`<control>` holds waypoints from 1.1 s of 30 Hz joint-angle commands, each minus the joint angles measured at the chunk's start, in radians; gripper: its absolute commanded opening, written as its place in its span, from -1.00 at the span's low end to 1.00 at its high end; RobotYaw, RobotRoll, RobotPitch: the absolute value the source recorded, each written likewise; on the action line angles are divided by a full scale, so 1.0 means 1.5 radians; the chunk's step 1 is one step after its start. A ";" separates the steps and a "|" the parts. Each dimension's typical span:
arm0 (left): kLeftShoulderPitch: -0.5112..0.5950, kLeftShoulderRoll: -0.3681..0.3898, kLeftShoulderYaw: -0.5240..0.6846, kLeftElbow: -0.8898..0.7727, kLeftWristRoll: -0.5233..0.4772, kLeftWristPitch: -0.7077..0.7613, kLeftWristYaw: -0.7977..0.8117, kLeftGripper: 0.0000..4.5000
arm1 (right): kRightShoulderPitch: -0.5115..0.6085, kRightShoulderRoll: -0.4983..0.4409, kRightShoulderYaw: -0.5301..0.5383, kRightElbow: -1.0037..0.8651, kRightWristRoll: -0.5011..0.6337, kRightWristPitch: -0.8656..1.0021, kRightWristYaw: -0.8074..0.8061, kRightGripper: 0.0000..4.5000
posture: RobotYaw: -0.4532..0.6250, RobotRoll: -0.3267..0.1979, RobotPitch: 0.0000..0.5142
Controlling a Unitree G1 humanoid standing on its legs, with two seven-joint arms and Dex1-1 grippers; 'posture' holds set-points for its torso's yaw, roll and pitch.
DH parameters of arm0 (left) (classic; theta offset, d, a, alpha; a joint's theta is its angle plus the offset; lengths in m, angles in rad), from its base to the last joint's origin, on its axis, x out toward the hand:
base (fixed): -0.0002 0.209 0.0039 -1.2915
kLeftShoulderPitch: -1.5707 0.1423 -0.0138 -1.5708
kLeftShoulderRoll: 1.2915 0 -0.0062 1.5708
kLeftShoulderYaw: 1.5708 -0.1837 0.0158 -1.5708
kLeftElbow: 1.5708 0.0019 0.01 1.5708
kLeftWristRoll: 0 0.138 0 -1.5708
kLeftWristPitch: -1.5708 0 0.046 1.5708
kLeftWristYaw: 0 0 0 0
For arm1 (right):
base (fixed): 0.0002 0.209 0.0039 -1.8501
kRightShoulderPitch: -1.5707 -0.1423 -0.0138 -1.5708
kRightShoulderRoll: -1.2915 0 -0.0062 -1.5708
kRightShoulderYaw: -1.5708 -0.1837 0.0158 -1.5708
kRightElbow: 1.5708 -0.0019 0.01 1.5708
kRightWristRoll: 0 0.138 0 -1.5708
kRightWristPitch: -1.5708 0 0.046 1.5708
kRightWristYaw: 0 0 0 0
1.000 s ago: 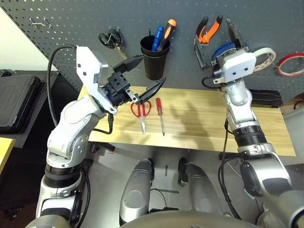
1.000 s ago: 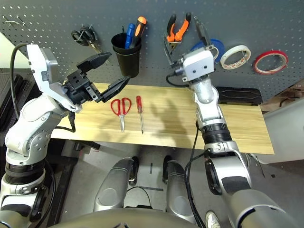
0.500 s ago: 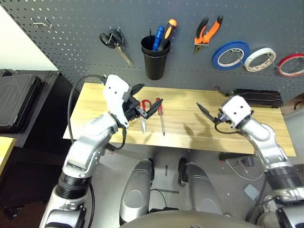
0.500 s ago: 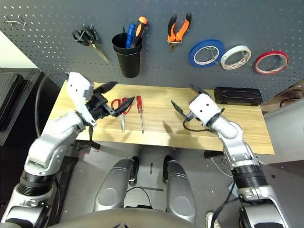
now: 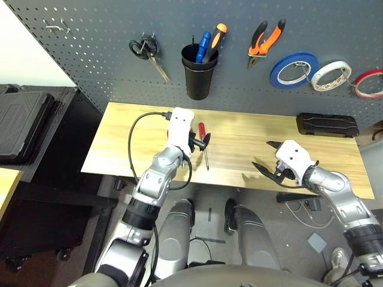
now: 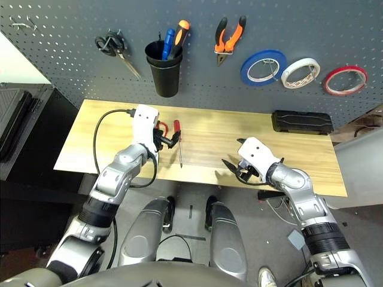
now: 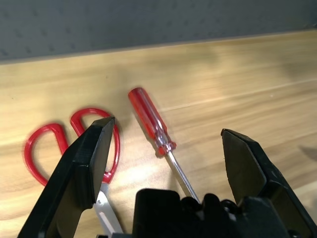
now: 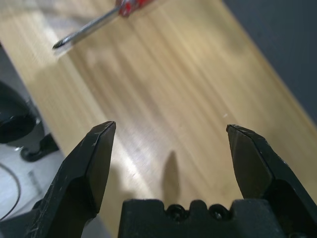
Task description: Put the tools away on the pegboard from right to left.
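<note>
My right gripper is far from the screwdriver (image 5: 204, 142), which lies next to the scissors. Next, my left gripper grabs it by the collar (image 7: 165, 147) and puts it upright in the black cup.
The dark grey pegboard (image 5: 90, 72) carries the orange-and-black pliers (image 5: 265, 37) and, at far right, the thin red tape ring (image 5: 369, 82). The slim red-handled screwdriver (image 5: 203, 143) and the red-handled scissors (image 7: 74, 144) lie side by side on the wooden table (image 5: 251, 134). My left gripper (image 5: 199, 142) hangs open just above them; its fingers (image 7: 94, 158) straddle the screwdriver (image 7: 151, 121) and one scissor loop. My right gripper (image 5: 263, 155) is open and empty, low over the table's front right, with the screwdriver tip (image 8: 99, 17) beyond it.
Also on the pegboard are black-handled scissors (image 5: 145, 51), a black cup (image 5: 198, 75) holding two screwdrivers, a blue tape roll (image 5: 293, 67) and a white one (image 5: 329, 73). A flat black case (image 5: 326, 124) lies at the table's back right. Bare hooks (image 5: 54, 25) sit upper left.
My right gripper came down from the pliers on the pegboard to the table's front right. My left gripper dropped from mid-air to just above the scissors and screwdriver. The camera view shifted slightly.
</note>
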 commanded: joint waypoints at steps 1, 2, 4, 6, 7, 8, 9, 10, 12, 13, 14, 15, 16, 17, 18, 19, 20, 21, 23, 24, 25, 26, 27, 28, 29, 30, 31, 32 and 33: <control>-0.038 -0.021 0.006 0.093 0.014 -0.008 0.009 1.00 | 0.018 -0.002 0.008 -0.022 -0.005 0.035 0.000 0.99 | 0.18 0.25 0.10; -0.054 -0.028 0.011 0.122 0.015 -0.017 0.012 1.00 | 0.022 0.000 0.007 -0.029 -0.005 0.045 -0.002 0.99 | 0.16 0.25 0.13; -0.078 -0.039 0.017 0.167 0.015 -0.025 0.011 1.00 | 0.028 0.001 0.008 -0.042 -0.006 0.057 -0.005 0.99 | 0.14 0.25 0.16; -0.103 -0.051 0.021 0.216 0.017 -0.036 0.008 1.00 | 0.034 0.001 0.008 -0.053 -0.006 0.066 -0.008 0.99 | 0.13 0.25 0.17; -0.113 -0.056 0.022 0.237 0.018 -0.042 0.006 1.00 | 0.037 0.000 0.008 -0.059 -0.006 0.070 -0.009 0.99 | 0.11 0.25 0.19; -0.122 -0.060 0.022 0.257 0.019 -0.049 0.004 1.00 | 0.040 0.000 0.008 -0.065 -0.006 0.075 -0.010 0.99 | 0.10 0.25 0.20; -0.132 -0.064 0.023 0.284 0.021 -0.055 0.005 1.00 | 0.043 0.000 0.007 -0.071 -0.006 0.079 -0.011 0.99 | 0.08 0.25 0.21; -0.144 -0.069 0.026 0.316 0.022 -0.063 0.007 1.00 | 0.046 -0.001 0.006 -0.078 -0.006 0.083 -0.013 0.99 | 0.07 0.25 0.22; -0.163 -0.074 0.031 0.366 0.026 -0.081 0.010 1.00 | 0.052 -0.001 0.005 -0.089 -0.006 0.090 -0.016 0.99 | 0.05 0.25 0.22; -0.172 -0.076 0.033 0.389 0.027 -0.093 0.012 1.00 | 0.055 -0.002 0.004 -0.095 -0.005 0.095 -0.018 0.99 | 0.04 0.25 0.23; -0.182 -0.078 0.037 0.416 0.028 -0.105 0.014 1.00 | 0.058 -0.002 0.003 -0.101 -0.004 0.099 -0.019 0.99 | 0.04 0.25 0.23; -0.191 -0.080 0.040 0.438 0.029 -0.115 0.015 1.00 | 0.060 -0.002 0.003 -0.106 -0.004 0.103 -0.020 0.99 | 0.04 0.25 0.23; -0.199 -0.081 0.042 0.459 0.031 -0.125 0.016 1.00 | 0.062 -0.002 0.003 -0.110 -0.004 0.106 -0.021 0.99 | 0.02 0.25 0.24; -0.207 -0.082 0.046 0.481 0.033 -0.135 0.019 1.00 | 0.064 -0.002 0.002 -0.115 -0.004 0.109 -0.022 0.99 | 0.01 0.25 0.23; -0.216 -0.082 0.052 0.508 0.034 -0.146 0.024 1.00 | 0.066 -0.002 0.002 -0.122 -0.003 0.113 -0.023 0.99 | 0.00 0.25 0.23; -0.224 -0.081 0.057 0.534 0.036 -0.159 0.030 1.00 | 0.067 -0.002 0.002 -0.129 -0.002 0.118 -0.024 0.99 | -0.01 0.25 0.23; -0.231 -0.081 0.061 0.553 0.037 -0.169 0.034 1.00 | 0.068 -0.002 0.001 -0.136 -0.002 0.123 -0.025 0.99 | -0.02 0.25 0.23; -0.237 -0.081 0.066 0.572 0.039 -0.178 0.039 1.00 | 0.069 -0.002 0.001 -0.141 -0.001 0.127 -0.026 0.99 | -0.03 0.25 0.23; -0.247 -0.079 0.072 0.605 0.043 -0.194 0.046 1.00 | 0.071 -0.003 -0.001 -0.151 0.000 0.134 -0.028 0.99 | -0.04 0.25 0.23; -0.252 -0.078 0.078 0.622 0.044 -0.200 0.054 1.00 | 0.071 -0.004 -0.003 -0.156 0.001 0.137 -0.029 0.99 | -0.05 0.25 0.22; -0.255 -0.077 0.081 0.637 0.046 -0.204 0.059 1.00 | 0.072 -0.005 -0.005 -0.161 0.002 0.139 -0.029 0.99 | -0.05 0.25 0.22; -0.258 -0.077 0.085 0.648 0.047 -0.210 0.061 1.00 | 0.073 -0.006 -0.006 -0.165 0.002 0.142 -0.029 0.99 | -0.07 0.25 0.21; -0.260 -0.077 0.087 0.659 0.048 -0.216 0.064 1.00 | 0.074 -0.006 -0.009 -0.169 0.004 0.140 -0.029 0.99 | -0.07 0.25 0.21; -0.262 -0.077 0.087 0.667 0.051 -0.223 0.064 1.00 | 0.076 -0.007 -0.011 -0.174 0.007 0.141 -0.028 0.99 | -0.07 0.25 0.21; -0.263 -0.077 0.087 0.672 0.054 -0.227 0.064 1.00 | 0.077 -0.007 -0.012 -0.178 0.009 0.141 -0.027 0.99 | -0.07 0.25 0.21; -0.264 -0.078 0.088 0.677 0.056 -0.231 0.065 1.00 | 0.077 -0.007 -0.013 -0.180 0.010 0.142 -0.027 0.99 | -0.07 0.25 0.21; -0.265 -0.078 0.091 0.681 0.056 -0.234 0.068 0.92 | 0.078 -0.006 -0.015 -0.182 0.013 0.137 -0.026 1.00 | -0.08 0.25 0.19; -0.266 -0.078 0.094 0.685 0.056 -0.236 0.070 0.83 | 0.079 -0.005 -0.018 -0.184 0.018 0.130 -0.024 1.00 | -0.08 0.25 0.19; -0.266 -0.079 0.095 0.688 0.057 -0.238 0.071 0.72 | 0.079 -0.004 -0.020 -0.185 0.022 0.125 -0.022 1.00 | -0.08 0.25 0.19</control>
